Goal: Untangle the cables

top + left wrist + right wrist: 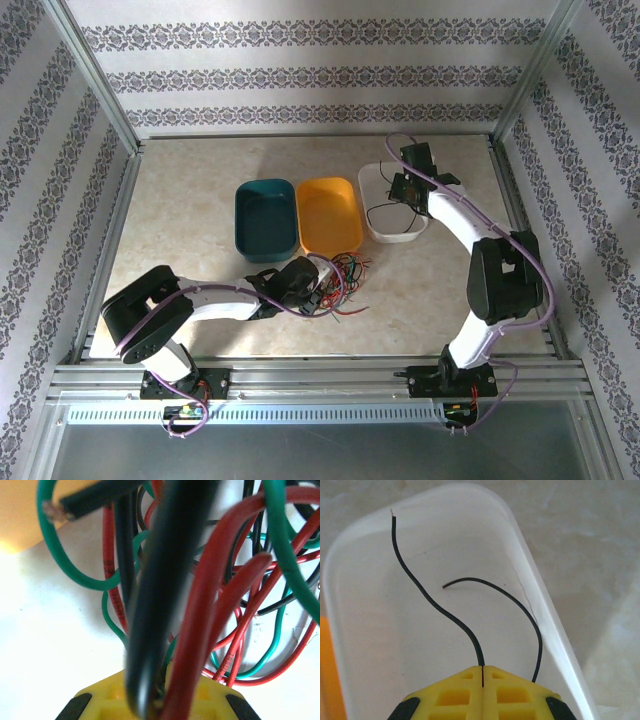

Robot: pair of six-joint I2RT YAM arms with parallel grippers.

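Note:
Both ends of the black cable [444, 586] are inside the white bin's sides, so my right gripper should next lower toward the white bin's bottom [396, 221] and let go of the cable there.
The cables [342, 278] lie as a red, green and black tangle on the table in front of the orange bin. My left gripper [316, 287] sits at the tangle's left edge. In the left wrist view it [159, 702] is shut on a black strand [155, 605] and a red strand [200, 630] that run up from its yellow jaws. My right gripper [406, 189] hangs over the white bin [380, 228]. In the right wrist view it [483, 674] is shut on a single black cable [432, 603], whose two ends curl above the bin's floor.
A teal bin [247, 215], an orange bin [345, 200] and the white bin [547, 625] stand side by side at mid table. Aluminium frame rails border the table on all sides. Patterned walls enclose the cell.

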